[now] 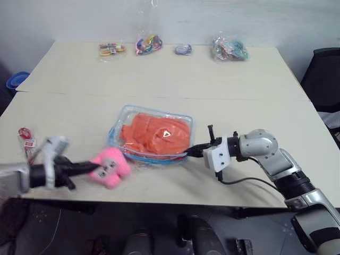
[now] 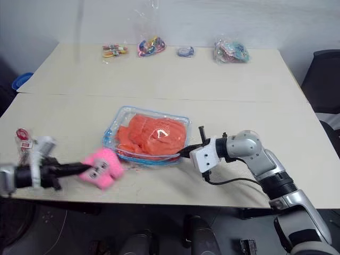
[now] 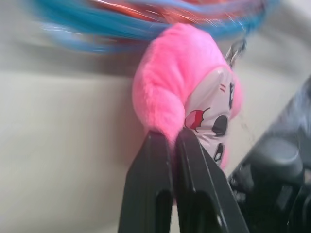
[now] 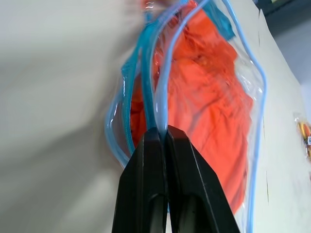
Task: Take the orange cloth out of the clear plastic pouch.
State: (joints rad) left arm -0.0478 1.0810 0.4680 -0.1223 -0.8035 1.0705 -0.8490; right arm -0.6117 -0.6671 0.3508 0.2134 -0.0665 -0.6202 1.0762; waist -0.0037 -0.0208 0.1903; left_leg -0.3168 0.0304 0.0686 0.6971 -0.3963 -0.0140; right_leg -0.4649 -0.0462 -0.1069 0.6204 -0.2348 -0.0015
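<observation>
My right gripper pins the open pouch's blue edge [image 1: 180, 155], but my left gripper still holds the pink plush toy, so next it needs to put the toy down before it can take that blue edge [image 1: 121, 149].
The clear plastic pouch [image 1: 151, 133] with light blue edging lies in the middle of the table, and the orange cloth [image 1: 156, 134] fills its inside. My right gripper [image 1: 191, 151] is shut on the pouch's blue edge [image 4: 161, 104] at its right corner. A pink plush toy [image 1: 110, 167] hangs off the pouch's left corner near the table's front edge. My left gripper [image 1: 94, 168] is shut on the toy's pink fur [image 3: 165, 87].
Small clear bags of colourful trinkets [image 1: 149, 44] line the far edge of the table [image 1: 239, 95]. A red-and-white item [image 1: 25, 135] lies at the left edge. A dark chair [image 1: 324, 79] stands at the right.
</observation>
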